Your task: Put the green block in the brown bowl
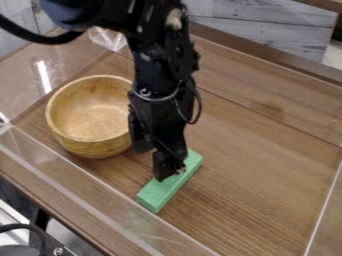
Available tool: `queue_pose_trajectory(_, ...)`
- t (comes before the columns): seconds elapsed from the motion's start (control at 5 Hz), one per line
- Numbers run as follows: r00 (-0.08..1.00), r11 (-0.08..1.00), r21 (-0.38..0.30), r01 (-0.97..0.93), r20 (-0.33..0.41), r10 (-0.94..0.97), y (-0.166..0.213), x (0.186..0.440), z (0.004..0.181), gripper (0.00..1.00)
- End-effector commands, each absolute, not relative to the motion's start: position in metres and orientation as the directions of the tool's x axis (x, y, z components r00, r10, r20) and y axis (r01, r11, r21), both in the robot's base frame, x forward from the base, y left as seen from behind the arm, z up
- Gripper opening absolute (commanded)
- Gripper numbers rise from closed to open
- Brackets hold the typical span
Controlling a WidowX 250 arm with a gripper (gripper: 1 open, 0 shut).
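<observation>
I should keep lowering my gripper's open fingers, which line up across the green block's narrow width (173, 183), until they are on either side of its long sides (152, 187), and then close them.
The green block (163, 190) lies flat on the wooden table, a long bar running diagonally at the lower centre. My gripper (163, 162) points straight down over its upper half, open, with the dark fingers (171, 164) close to the bar's top; the far end of the block shows beyond them. I cannot tell whether the fingers touch it. The brown bowl (94, 115) stands empty to the left, its right rim just beside the arm.
Clear acrylic walls (80, 215) fence the table on the front and left sides. A clear plastic piece (104, 32) stands at the back left corner. Bare wood (261, 140) stretches to the right of the block.
</observation>
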State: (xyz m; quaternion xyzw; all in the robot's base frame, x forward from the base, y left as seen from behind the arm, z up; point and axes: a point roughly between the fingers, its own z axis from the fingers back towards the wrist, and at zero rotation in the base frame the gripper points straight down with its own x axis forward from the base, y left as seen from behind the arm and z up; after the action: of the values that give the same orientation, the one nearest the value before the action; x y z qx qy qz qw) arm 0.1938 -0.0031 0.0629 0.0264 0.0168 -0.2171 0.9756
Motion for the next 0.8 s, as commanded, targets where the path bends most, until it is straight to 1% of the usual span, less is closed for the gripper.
queue_pose_trajectory(0.0, 0.901, 0.899, 0.062, 0.433, 0.002, -0.434, -0.005, 0.204, 0.06, 1.0)
queue_pose_trajectory(0.4, 0.903, 0.903, 0.054, 0.427, 0.019, -0.428, -0.007, 0.208, 0.044, 1.0)
queue_pose_trajectory(0.6, 0.906, 0.906, 0.046, 0.421, 0.023, -0.422, -0.008, 0.209, 0.038, 1.0)
